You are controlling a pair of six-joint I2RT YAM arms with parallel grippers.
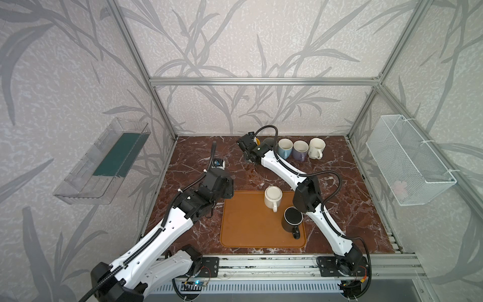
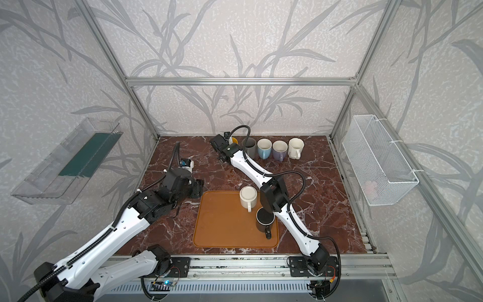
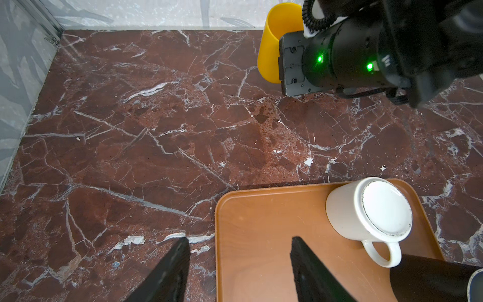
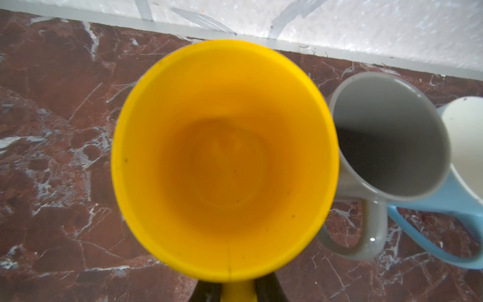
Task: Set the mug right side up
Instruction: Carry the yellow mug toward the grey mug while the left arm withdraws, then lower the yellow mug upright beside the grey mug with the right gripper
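The yellow mug with its opening up [image 4: 225,161] is over the free spot beside the grey mug [image 4: 391,136], so I keep lowering it with my right gripper until its base rests, then let it go.
A yellow mug [image 4: 224,157] is held mouth up at the back of the table, close beside a grey mug [image 4: 392,146]. My right gripper [image 4: 238,290] is shut on its handle. In both top views only a bit of the yellow mug [image 1: 257,141] [image 2: 234,140] shows behind the right wrist. Whether its base touches the table I cannot tell. A white mug [image 1: 272,196] [image 3: 371,209] and a black mug [image 1: 292,219] sit bottom up on the orange tray [image 1: 248,230]. My left gripper [image 3: 240,240] hangs open and empty over the tray's left edge [image 3: 218,235].
Behind the tray, upright grey [image 1: 269,142], blue [image 1: 285,147], purple [image 1: 300,150] and white [image 1: 316,147] mugs line the back wall. A wire basket [image 1: 407,159] hangs on the right wall, a clear bin [image 1: 104,162] on the left. The right arm crosses over the tray's far right corner.
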